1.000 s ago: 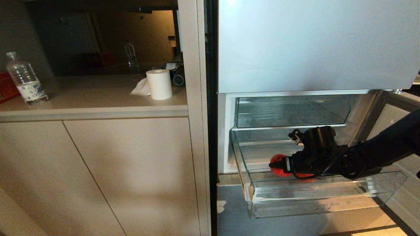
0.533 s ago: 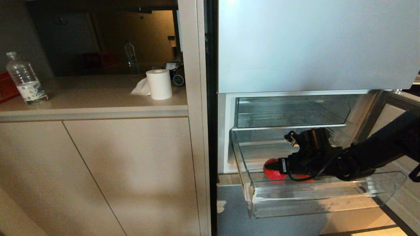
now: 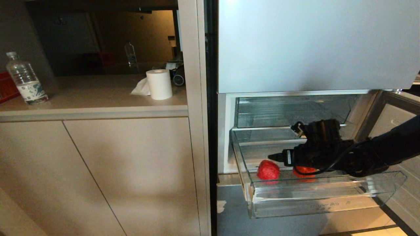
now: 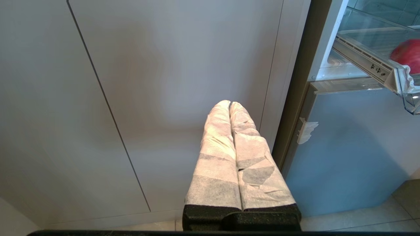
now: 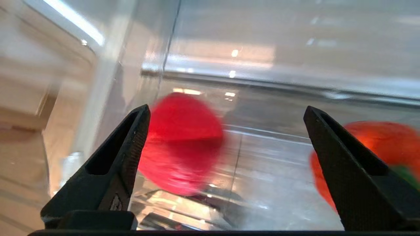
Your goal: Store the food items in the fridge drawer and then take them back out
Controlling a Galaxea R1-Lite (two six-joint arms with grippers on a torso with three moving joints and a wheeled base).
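Note:
My gripper will push the fridge drawer [image 3: 311, 205], and the drawer will slide all the way in and take both food items with it, because the drawer's sides [image 3: 241, 159] run straight back into the fridge.
The fridge drawer [image 3: 315, 196] is pulled out, clear, with grey lettering on its front. Two red food items lie on its floor. A crinkly red one [image 3: 268, 169] sits near the left wall, free of any grip and blurred in the right wrist view [image 5: 180, 144]. A rounder orange-red one [image 3: 304, 170] with a bit of green lies partly under my right wrist [image 5: 377, 141]. My right gripper [image 3: 274, 157] hovers just above the drawer floor, open and empty [image 5: 226, 108]. My left gripper [image 4: 229, 103] is parked, shut, pointing at a cabinet door.
A second clear drawer [image 3: 292, 111] sits pushed in above. The open fridge door [image 3: 393, 111] stands to the right. To the left are beige cabinets [image 3: 98, 173] and a counter with a paper roll [image 3: 159, 83] and a water bottle [image 3: 26, 80].
My right gripper has opened and let go of the crinkly red item, which now lies on the drawer floor to the left. The gripper has lifted slightly.

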